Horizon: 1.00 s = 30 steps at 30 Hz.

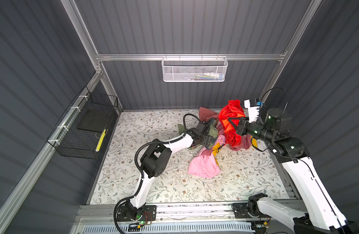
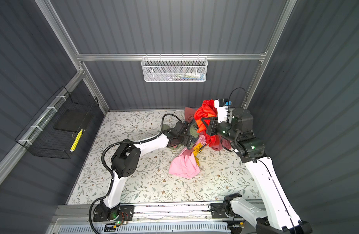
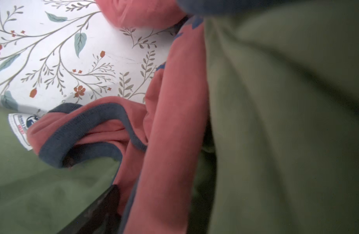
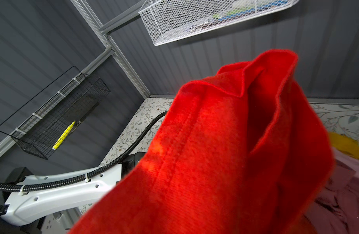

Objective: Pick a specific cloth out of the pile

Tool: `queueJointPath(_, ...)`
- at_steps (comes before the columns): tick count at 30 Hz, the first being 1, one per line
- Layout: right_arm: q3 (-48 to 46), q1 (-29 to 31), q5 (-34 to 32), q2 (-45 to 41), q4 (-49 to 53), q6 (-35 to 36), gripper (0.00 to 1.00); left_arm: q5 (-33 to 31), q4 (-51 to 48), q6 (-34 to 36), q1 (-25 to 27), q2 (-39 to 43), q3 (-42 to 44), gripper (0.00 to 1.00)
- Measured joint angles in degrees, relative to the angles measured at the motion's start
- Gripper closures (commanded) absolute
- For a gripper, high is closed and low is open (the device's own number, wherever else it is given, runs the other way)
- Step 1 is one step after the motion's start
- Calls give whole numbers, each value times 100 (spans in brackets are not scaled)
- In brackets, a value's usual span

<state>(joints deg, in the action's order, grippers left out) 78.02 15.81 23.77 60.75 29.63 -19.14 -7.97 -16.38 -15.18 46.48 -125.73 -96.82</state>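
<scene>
The bright red cloth is hanging in a bunch over the pile from my right gripper, so I should grab its hanging end with my left gripper and move the cloth clear.
The bright red cloth hangs bunched above the pile, and my right gripper is shut on it. It fills the right wrist view as red fleecy fabric that hides the jaws. The pile lies on the table at back right: light pink, mustard, olive and salmon garments. My left gripper rests open on the pile's left side, its fingers spread over olive cloth and the salmon shirt with blue trim. One dark finger shows.
A white mesh basket hangs on the back wall. A black wire basket on the left wall holds a yellow-handled tool. The floral table stretches to the front rail. Grey walls close in on three sides.
</scene>
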Motion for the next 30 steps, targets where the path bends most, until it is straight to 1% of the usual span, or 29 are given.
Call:
queueJointPath(8,254,9,369,476,-197,-195,100,-26,-118,0,0,-181,-203,6)
queueJointPath(11,501,9,448,636,-212,-275,100,-68,-168,0,0,-225,-256,6)
queueJointPath(17,1163,13,553,922,-164,-376,100,-131,-186,-2,0,-232,-258,6)
queueJointPath(22,1921,39,680,1093,-256,-376,100,-168,-186,-2,22,-289,-291,6)
queueJointPath(27,2546,59,691,1141,-214,-262,100,-254,-210,0,37,-330,-343,6)
queueJointPath(30,2767,59,675,1187,-190,-151,100,-282,-210,-2,37,-330,-343,5)
